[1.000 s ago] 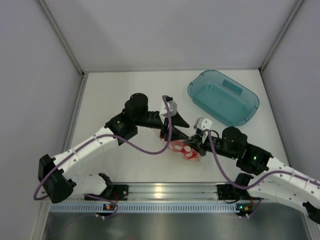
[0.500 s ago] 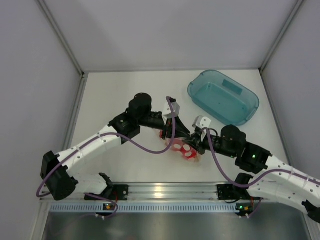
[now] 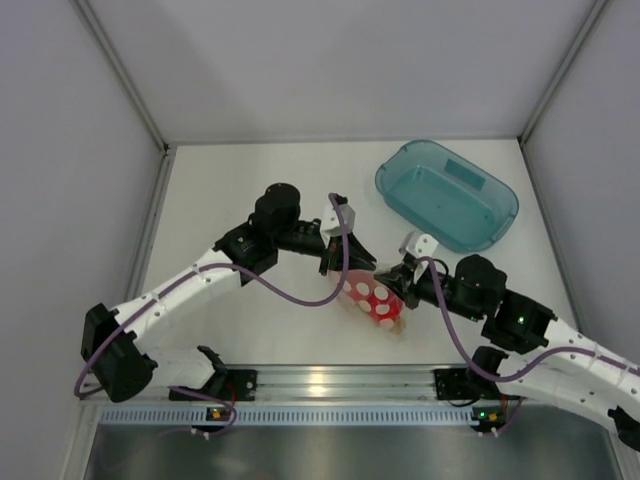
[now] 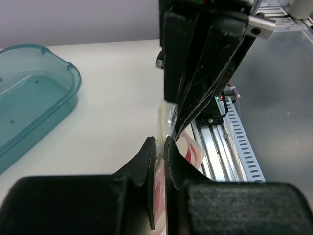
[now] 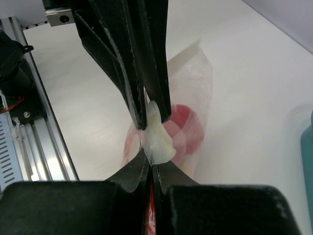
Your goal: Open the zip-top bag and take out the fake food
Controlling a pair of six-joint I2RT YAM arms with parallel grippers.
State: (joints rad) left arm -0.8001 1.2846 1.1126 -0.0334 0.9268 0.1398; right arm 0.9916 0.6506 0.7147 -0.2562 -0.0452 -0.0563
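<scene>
My right gripper is pinching the bag's opposite edge (image 5: 159, 145). My left gripper should now pull its edge of the zip-top bag (image 4: 162, 129) away until the bag's opening is stretched tight, and then let go.
The zip-top bag (image 3: 376, 299), clear with white dots, hangs between my two grippers near the table's front middle. Red fake food (image 3: 383, 295) shows inside it. My left gripper (image 3: 347, 264) is shut on the bag's upper left lip. My right gripper (image 3: 394, 284) is shut on the opposite lip. In the left wrist view the jaws (image 4: 160, 149) pinch the plastic edge, with the bag (image 4: 191, 150) below and the right gripper's fingers (image 4: 195, 73) facing them. In the right wrist view the jaws (image 5: 150, 164) pinch a pale tab of the bag (image 5: 193, 93), with red food (image 5: 188, 125) inside.
A teal translucent oval tub (image 3: 447, 194) stands empty at the back right; it also shows in the left wrist view (image 4: 29, 98). The aluminium rail (image 3: 320, 380) runs along the table's near edge. White walls enclose the table on three sides.
My right gripper has drawn back to the right, away from the left gripper. The bag is stretched between them and more of its dotted red side shows.
</scene>
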